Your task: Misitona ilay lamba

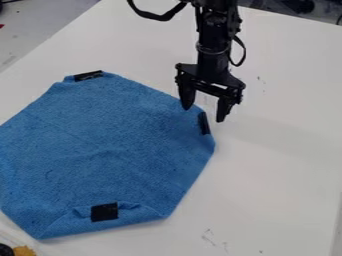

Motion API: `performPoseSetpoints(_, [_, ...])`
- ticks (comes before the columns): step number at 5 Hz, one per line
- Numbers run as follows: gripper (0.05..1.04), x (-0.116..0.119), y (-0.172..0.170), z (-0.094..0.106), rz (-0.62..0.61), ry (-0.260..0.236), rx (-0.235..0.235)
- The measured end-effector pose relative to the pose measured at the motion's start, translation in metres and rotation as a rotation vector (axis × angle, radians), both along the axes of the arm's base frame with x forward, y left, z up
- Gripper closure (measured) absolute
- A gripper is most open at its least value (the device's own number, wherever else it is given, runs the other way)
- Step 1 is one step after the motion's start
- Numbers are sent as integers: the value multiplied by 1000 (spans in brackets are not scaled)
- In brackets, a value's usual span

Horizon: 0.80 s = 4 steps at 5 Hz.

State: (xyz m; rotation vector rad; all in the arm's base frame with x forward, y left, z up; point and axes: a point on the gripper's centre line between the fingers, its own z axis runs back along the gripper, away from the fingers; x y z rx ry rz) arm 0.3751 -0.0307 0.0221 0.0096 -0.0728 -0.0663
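The blue cloth will fold over onto itself as I bring its edge across, since the cloth's bottom flap already lies softly folded over.
My gripper [203, 114] hangs over the right edge of the blue cloth [100, 145], its two fingers spread with a gap between them. The cloth lies mostly flat on the white table, its corners tucked so its outline has several sides. A black patch [204, 123] on the cloth's right edge is just below the gap between the fingers. Another black patch [88, 75] is at the top left corner, and a third black patch [104, 212] sits on a folded flap near the bottom. Whether the fingertips touch the cloth, I cannot tell.
The white table [280, 160] extends to the right of and behind the cloth. At the bottom left corner are a small dark round thing and an orange-yellow thing [24, 251]. Dark items stand beyond the table's far edge at the top right.
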Motion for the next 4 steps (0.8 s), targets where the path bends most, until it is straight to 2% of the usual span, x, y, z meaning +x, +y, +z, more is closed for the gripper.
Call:
performPoseSetpoints(1, [427, -2, 0, -13, 2, 26, -14])
performPoseSetpoints(2, [738, -3, 0, -15, -4, 37, -22])
performPoseSetpoints(3, [924, 0, 0, -17, -7, 43, -22])
performPoseSetpoints(4, [1013, 1, 1, -17, -13, 52, -15])
